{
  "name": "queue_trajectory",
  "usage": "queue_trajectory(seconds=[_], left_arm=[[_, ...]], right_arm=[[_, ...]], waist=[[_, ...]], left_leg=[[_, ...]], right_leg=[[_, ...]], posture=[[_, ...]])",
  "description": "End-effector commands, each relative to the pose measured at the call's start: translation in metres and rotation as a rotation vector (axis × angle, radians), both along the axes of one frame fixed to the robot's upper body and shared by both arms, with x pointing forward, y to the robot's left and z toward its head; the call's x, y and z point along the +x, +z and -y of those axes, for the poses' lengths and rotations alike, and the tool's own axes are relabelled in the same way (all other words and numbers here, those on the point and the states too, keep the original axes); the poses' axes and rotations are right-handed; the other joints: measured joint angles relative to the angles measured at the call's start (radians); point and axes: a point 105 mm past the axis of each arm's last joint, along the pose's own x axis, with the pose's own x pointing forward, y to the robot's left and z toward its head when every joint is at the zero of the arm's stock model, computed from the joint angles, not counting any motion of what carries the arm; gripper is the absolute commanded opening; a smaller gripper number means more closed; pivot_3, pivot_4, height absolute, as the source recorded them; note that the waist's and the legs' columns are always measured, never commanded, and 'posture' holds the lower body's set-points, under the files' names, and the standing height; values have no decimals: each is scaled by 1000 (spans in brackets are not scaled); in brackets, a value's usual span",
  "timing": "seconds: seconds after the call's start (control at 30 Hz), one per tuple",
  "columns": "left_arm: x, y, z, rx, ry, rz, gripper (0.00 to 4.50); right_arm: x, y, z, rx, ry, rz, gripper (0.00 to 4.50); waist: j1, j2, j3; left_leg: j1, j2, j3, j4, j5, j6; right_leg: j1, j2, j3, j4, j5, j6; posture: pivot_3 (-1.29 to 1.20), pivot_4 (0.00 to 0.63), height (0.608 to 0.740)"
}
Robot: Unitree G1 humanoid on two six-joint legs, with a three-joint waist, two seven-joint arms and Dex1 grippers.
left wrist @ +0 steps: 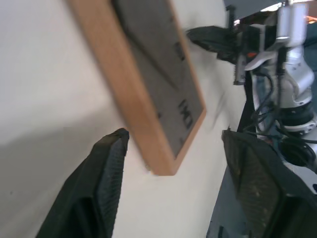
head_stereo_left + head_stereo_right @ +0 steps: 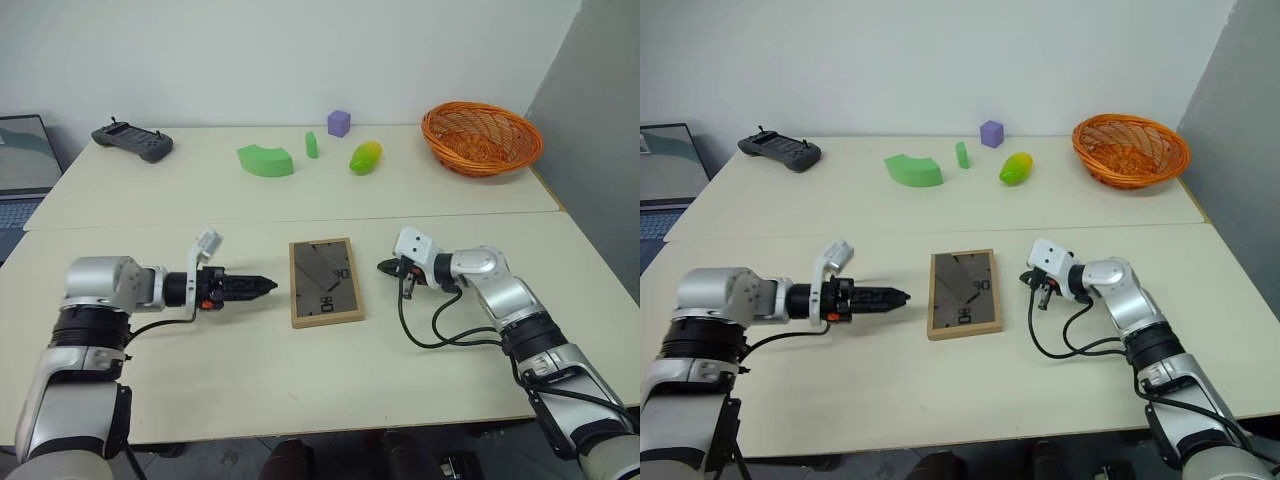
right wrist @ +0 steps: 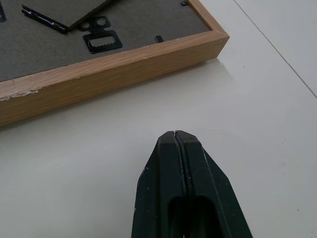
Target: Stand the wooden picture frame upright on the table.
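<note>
I should hold the frame's wooden edge [image 2: 294, 297] with my left gripper while my right gripper first swings the stand [image 2: 319, 267] open, because the stand is lying flat against the frame's dark back.
The wooden picture frame [image 2: 325, 282] lies flat on the table [image 2: 300, 205], dark back facing up, just in front of the seam. My left gripper [image 2: 268, 286] is level at the frame's left edge and points right at it. In the left wrist view its fingers [image 1: 106, 168] stand open, with the frame's near corner [image 1: 163, 158] ahead between them, untouched. My right gripper [image 2: 384, 267] is shut on nothing, a short way off the frame's right edge and pointing toward it. In the right wrist view the closed fingertips [image 3: 176, 136] rest above the table near the wooden rim [image 3: 114, 67].
At the back stand an orange wicker basket [image 2: 481, 137], a purple cube [image 2: 339, 123], a yellow-green fruit [image 2: 365, 157], two green blocks [image 2: 265, 160] and a dark controller [image 2: 132, 141]. A laptop [image 2: 20, 170] sits beyond the left edge.
</note>
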Motion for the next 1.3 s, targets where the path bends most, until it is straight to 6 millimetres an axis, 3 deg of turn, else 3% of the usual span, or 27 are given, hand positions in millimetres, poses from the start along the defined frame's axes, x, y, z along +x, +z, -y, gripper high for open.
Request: queue_trajectory(seconds=[0.03, 0.07, 0.23, 0.47, 0.57, 0.7, 0.97, 1.3], left_arm=[[-2, -11, 5, 0, -27, -29, 4199], [-2, -14, 7, 6, -33, -34, 4465], [5, -31, 16, 23, -6, -87, 4465], [-7, -25, 48, -85, -115, -85, 4465], [-17, -10, 61, -151, -179, -40, 4465], [-19, -10, 60, -136, -170, 3, 4465], [-5, -10, 39, -109, -46, 38, 3021], [1, 11, 30, -132, -7, 119, 1184]], right_arm=[[-3, 5, -17, 20, 34, 33, 0], [-4, 4, -19, 25, 37, 29, 0], [-11, 2, -38, 48, 74, 13, 0], [-23, 2, -69, 106, 116, -12, 0], [-21, 3, -72, 116, 101, -17, 0], [-21, 2, -70, 127, 84, -31, 0], [-19, -4, -60, 126, 45, -52, 0], [-19, -12, -51, 115, 21, -64, 0]], waist=[[0, 0, 0], [0, 0, 0], [5, 1, -1], [8, 1, -3], [8, 1, -3], [6, 1, -2], [1, 1, -2], [2, 1, -2]], left_leg=[[0, 0, 0, 0, 0, 0], [1, 0, 0, 0, 0, 0], [1, 0, 0, 0, 0, 0], [2, -2, 0, 0, 0, 0], [2, -2, 0, 0, 0, 0], [1, -2, 0, 0, 0, 0], [1, -1, 0, 0, 0, 0], [1, -1, 0, 0, 0, 0]], right_leg=[[0, 0, 0, 0, 0, 0], [0, 0, 0, 1, 0, 0], [1, 0, 0, 1, 0, 0], [2, -2, -1, 2, 0, 0], [2, -3, -1, 1, 0, 0], [2, -3, -1, 0, 0, 0], [1, -2, -1, 2, 0, 0], [1, -2, -1, 1, 0, 0]], posture=[[0, 150, 740], [0, 150, 740], [0, 150, 740], [0, 150, 740], [0, 150, 740], [0, 150, 740], [0, 150, 740], [0, 150, 740]])
